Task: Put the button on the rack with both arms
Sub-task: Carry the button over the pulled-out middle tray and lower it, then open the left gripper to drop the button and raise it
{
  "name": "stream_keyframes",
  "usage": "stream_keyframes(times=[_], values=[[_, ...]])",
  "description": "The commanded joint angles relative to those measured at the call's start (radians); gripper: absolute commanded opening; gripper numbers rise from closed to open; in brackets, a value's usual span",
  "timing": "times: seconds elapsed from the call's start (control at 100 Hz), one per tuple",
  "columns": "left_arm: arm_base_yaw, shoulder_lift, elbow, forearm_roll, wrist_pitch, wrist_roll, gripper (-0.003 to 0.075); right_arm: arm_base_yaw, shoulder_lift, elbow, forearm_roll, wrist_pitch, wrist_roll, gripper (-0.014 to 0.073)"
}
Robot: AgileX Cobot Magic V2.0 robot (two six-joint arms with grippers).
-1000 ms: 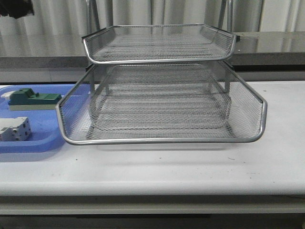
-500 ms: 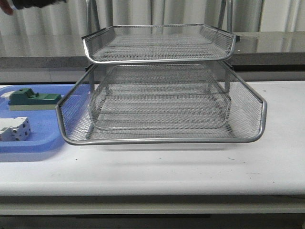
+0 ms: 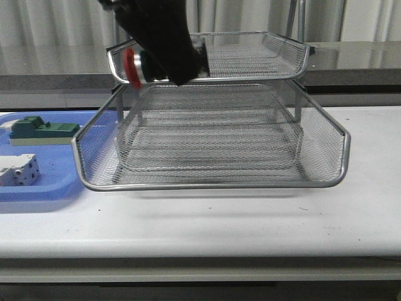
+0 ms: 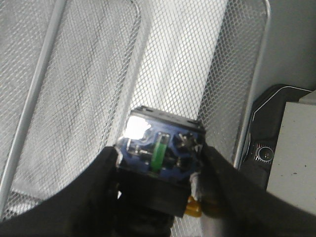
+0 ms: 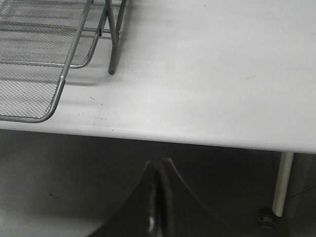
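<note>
I should keep my left gripper going down until the button (image 3: 148,67), hanging level over the rack's empty lower level, rests on the lower mesh (image 3: 193,141), and then let go.
The silver wire-mesh rack (image 3: 213,135) stands mid-table. My left gripper (image 3: 164,58) hangs in front of the left end of its upper tier, shut on the button (image 3: 133,68), whose red head points left. In the left wrist view the button's blue rear block (image 4: 160,147) sits clamped between the black fingers (image 4: 96,190), with the rack's mesh (image 4: 94,74) underneath. My right gripper (image 5: 158,170) is shut and empty, out past the table's front edge, off the rack's corner (image 5: 54,106); the front view does not show it.
A flat blue tray (image 3: 44,188) lies left of the rack and holds a green block (image 3: 37,130) and a white block (image 3: 19,169). Bare white tabletop (image 5: 212,74) spreads right of the rack. A table leg (image 5: 282,182) stands below the edge.
The left arm has swung in from the upper left corner with the button and now covers the left part of the rack's upper tier. The rack and tray stay put.
</note>
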Motion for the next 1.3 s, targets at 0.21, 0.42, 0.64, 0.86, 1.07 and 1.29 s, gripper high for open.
stream_keyframes(times=[0.21, 0.42, 0.64, 0.86, 1.07, 1.29], values=[[-0.013, 0.077, -0.027, -0.023, -0.131, -0.009, -0.0008, -0.005, 0.008, -0.034, -0.008, -0.058, 0.0, -0.007], [-0.013, 0.093, -0.027, -0.025, -0.135, -0.009, 0.0106, -0.005, 0.008, -0.034, -0.008, -0.058, 0.0, -0.007], [-0.013, 0.093, -0.027, -0.025, -0.135, -0.009, 0.044, -0.005, 0.008, -0.034, -0.008, -0.058, 0.0, -0.007], [-0.013, 0.093, -0.027, -0.025, -0.135, -0.009, 0.0463, -0.005, 0.008, -0.034, -0.008, -0.058, 0.0, -0.007], [-0.013, 0.053, -0.027, -0.039, -0.106, -0.011, 0.0463, -0.005, 0.008, -0.034, -0.008, -0.058, 0.0, -0.007], [0.001, -0.045, -0.027, -0.041, -0.099, -0.042, 0.0463, -0.005, 0.008, -0.034, -0.008, -0.058, 0.0, -0.007]])
